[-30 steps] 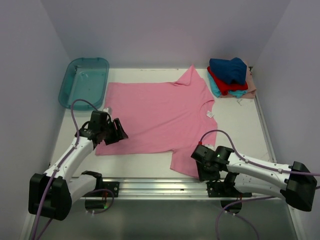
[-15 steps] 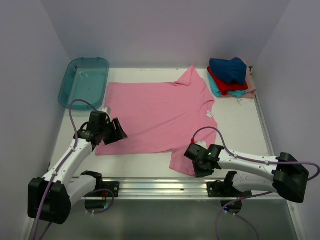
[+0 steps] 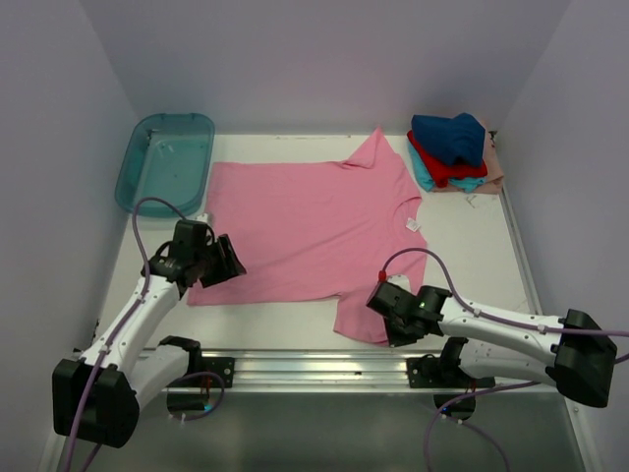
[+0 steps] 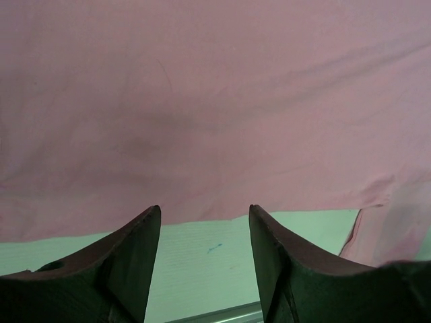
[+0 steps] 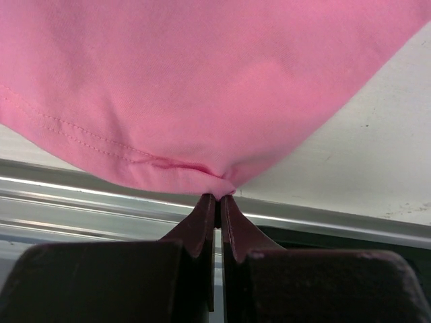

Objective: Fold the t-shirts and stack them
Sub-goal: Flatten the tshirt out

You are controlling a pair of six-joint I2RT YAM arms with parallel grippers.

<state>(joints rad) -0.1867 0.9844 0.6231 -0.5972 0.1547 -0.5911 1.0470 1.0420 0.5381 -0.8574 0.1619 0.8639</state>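
Observation:
The near sleeve's hem is bunched into a crease at my right gripper's fingers, so next my right gripper opens and grips the hem next to its corner before I fold.
A pink t-shirt lies spread flat on the white table, with a small white tag near its neck on the right. My right gripper is shut on the near sleeve's hem and holds it pinched at the tips. My left gripper is open, raised well above the shirt's near left part. A stack of folded shirts, navy, red, teal and pale peach, sits at the back right.
A translucent teal plastic tub stands at the back left. A metal rail runs along the table's near edge. White walls close in the left, right and back sides.
My right gripper has moved in to the near sleeve and closed on its hem. My left gripper has shifted slightly left and stays open above the hem.

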